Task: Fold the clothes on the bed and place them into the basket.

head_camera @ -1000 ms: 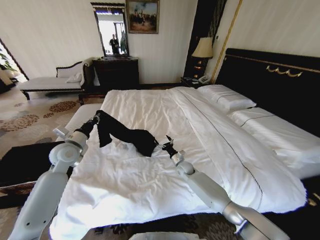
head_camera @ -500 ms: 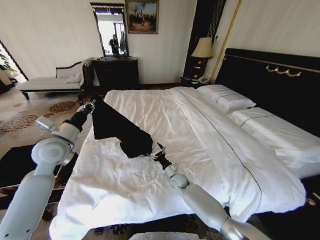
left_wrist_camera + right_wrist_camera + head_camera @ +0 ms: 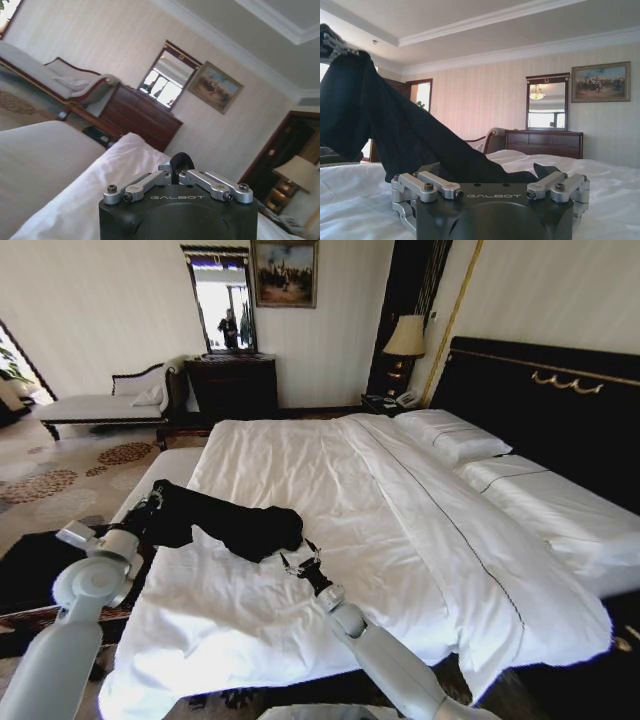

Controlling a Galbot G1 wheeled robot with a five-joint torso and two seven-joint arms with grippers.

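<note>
Loose folds (image 3: 372, 102) run along the bunched black T-shirt (image 3: 228, 522). The T-shirt will spread out into a wide, sagging sheet when I lift its ends apart.
The clothes, one black T-shirt (image 3: 235, 523), lie bunched in a long roll across the left side of the bed (image 3: 400, 540). My left gripper (image 3: 150, 508) is at the bed's left edge and is shut on one end of the shirt; a pinch of black cloth (image 3: 181, 162) shows between its closed fingers (image 3: 175, 172). At the shirt's other end, low over the white duvet, my right gripper (image 3: 298, 558) stands open. From there the shirt (image 3: 395, 125) rises away toward the left gripper, beyond the spread fingers (image 3: 489, 176). A dark rectangle with a brown rim, apparently the basket (image 3: 35, 570), sits on a low dark wooden stand left of the bed.
A cream bench (image 3: 165, 468) stands against the bed's left side. Behind it are a chaise longue (image 3: 100, 405) and a dark dresser (image 3: 232, 385) with a mirror. Pillows (image 3: 450, 435) and the black headboard (image 3: 560, 400) are at the right, beside a lamp (image 3: 405, 340).
My left gripper has swung down and outward to the bed's left edge, dragging the shirt with it. The right gripper has drawn back toward me, and the shirt now lies lower and more bunched.
</note>
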